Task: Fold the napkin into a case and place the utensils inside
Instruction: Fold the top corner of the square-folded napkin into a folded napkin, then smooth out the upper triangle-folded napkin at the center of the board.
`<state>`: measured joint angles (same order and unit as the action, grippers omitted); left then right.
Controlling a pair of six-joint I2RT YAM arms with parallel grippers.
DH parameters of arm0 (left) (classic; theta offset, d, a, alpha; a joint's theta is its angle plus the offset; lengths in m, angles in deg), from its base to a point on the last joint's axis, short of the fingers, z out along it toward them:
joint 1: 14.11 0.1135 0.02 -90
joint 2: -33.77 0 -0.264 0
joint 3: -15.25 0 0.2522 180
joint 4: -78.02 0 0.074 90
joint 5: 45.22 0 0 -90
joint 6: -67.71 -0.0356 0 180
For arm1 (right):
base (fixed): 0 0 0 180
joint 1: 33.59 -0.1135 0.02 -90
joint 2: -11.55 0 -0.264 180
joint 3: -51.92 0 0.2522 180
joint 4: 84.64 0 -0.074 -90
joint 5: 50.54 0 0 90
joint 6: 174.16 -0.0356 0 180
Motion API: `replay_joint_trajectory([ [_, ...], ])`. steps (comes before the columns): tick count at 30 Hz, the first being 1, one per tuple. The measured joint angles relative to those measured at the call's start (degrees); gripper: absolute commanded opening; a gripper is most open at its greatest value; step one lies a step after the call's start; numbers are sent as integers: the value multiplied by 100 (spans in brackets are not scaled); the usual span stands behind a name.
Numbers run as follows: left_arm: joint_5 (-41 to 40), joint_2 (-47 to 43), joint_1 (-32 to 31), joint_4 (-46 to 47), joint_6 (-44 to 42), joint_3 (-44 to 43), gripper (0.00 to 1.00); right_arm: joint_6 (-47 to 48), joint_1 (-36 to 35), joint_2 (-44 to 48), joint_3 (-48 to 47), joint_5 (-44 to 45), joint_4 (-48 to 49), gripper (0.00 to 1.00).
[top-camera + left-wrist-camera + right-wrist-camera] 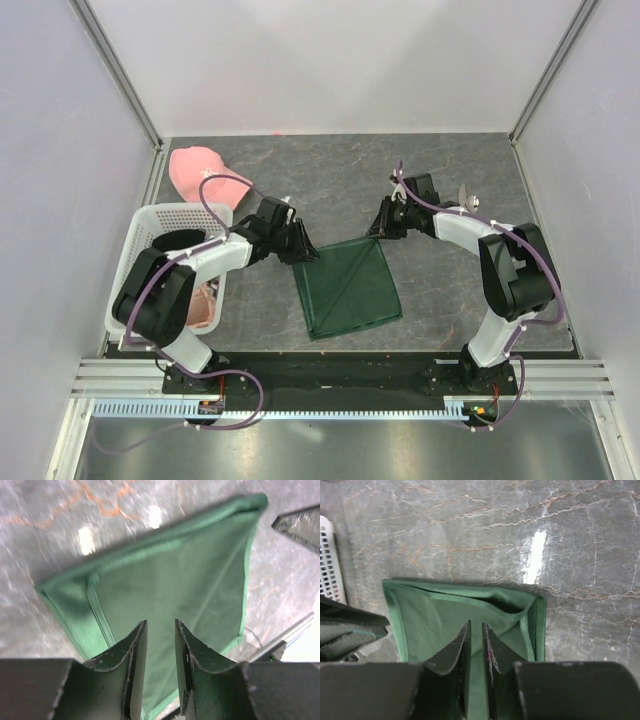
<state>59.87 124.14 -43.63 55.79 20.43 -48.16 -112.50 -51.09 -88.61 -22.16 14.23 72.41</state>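
Next, I pinch the top layer's corner [93, 579] with my left gripper on the basket's side to make the edges even, because the napkin's lower layer sticks out [74, 615] past the top layer there.
The dark green napkin [350, 290] lies folded over into a square on the grey table, between the two arms. My left gripper [300, 246] hovers at its far left corner, and in the left wrist view the left gripper [161, 622] stands open above the napkin [175, 575] with nothing between its fingers. My right gripper [378, 226] is at the far right corner. In the right wrist view the right gripper [476, 624] is narrowly open over the napkin [435, 615], whose top layer gapes at the far edge. A silver utensil [466, 195] shows behind the right arm.
A pink cap [198, 168] lies at the back left. A white basket [150, 225] holding something pink stands beside the left arm, and its edge shows in the right wrist view [327, 560]. White walls close in the table on three sides.
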Motion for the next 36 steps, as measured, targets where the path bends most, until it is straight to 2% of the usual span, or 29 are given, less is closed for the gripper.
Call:
replay_joint_trajectory([
  [3, -9, 267, 61, 0, -85, -146, 39, -11, 0, -140, 9, -11, 63, 20],
  [7, -232, 323, 94, -70, -260, -205, 52, -24, 0, -160, 83, -11, 101, 21],
  [9, -415, 297, 94, -149, -365, -227, 54, -37, 0, -153, 170, -11, 140, 21],
  [13, -734, 236, 118, -376, -553, -291, 54, -44, 0, -20, 509, -2, 133, 20],
  [20, -756, 514, 236, -520, -706, -605, 46, -85, 0, 238, 1014, 26, 170, 7],
  [27, -767, 850, 245, -573, -782, -837, 45, -164, 0, 236, 1169, 26, 356, 6],
  [29, -772, 887, 245, -599, -791, -866, 42, -184, 0, 232, 1187, 26, 402, 5],
  [33, -778, 981, 245, -625, -826, -903, 21, -199, 0, 208, 1191, 28, 457, 5],
  [36, -802, 994, 245, -667, -848, -903, 10, -210, 0, 188, 1191, 28, 498, 4],
])
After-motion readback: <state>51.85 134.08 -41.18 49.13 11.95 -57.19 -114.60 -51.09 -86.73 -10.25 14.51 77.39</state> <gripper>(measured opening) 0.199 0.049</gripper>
